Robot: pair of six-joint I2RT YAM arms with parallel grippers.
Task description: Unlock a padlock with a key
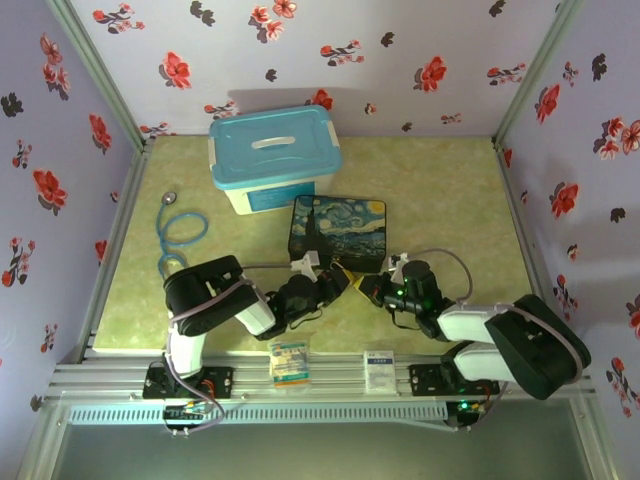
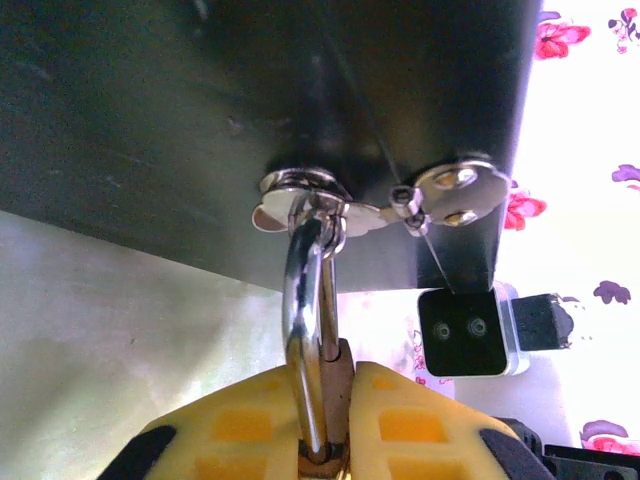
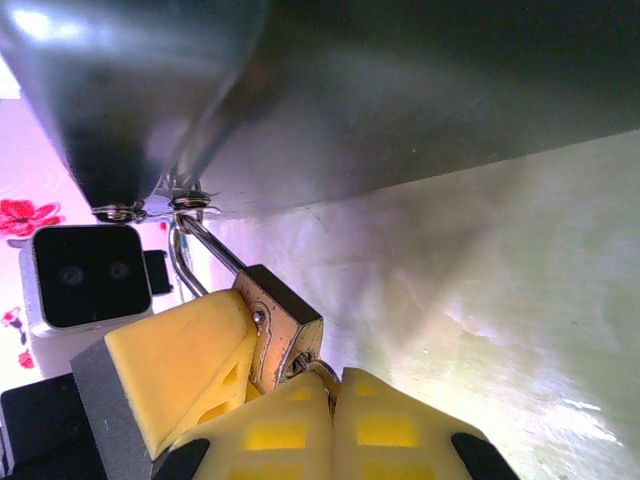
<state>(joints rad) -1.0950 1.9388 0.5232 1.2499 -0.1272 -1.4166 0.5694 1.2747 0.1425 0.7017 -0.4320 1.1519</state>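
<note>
My right gripper is meeting the key at a slant to the padlock body (image 3: 277,325), so I should open the gripper, move back and grab the key's head (image 3: 308,365) squarely.
The brass padlock (image 3: 285,330) hangs by its silver shackle (image 2: 305,300) from the hasp (image 2: 330,205) on the front of the dark Starry Night box (image 1: 338,232). My left gripper (image 2: 340,430) is shut on the padlock body (image 2: 341,385), with one yellow finger on each side. My right gripper (image 3: 333,420) is shut on the head of the key (image 3: 322,370). The key's shaft sits in the bottom of the padlock, mostly hidden by my fingers. In the top view the left gripper (image 1: 335,283) and right gripper (image 1: 372,290) meet just in front of the box.
A white bin with a blue lid (image 1: 273,155) stands behind the box. A blue stethoscope (image 1: 182,228) lies at the left. Two small packets (image 1: 289,360) (image 1: 379,368) rest on the near rail. Floral walls close in three sides.
</note>
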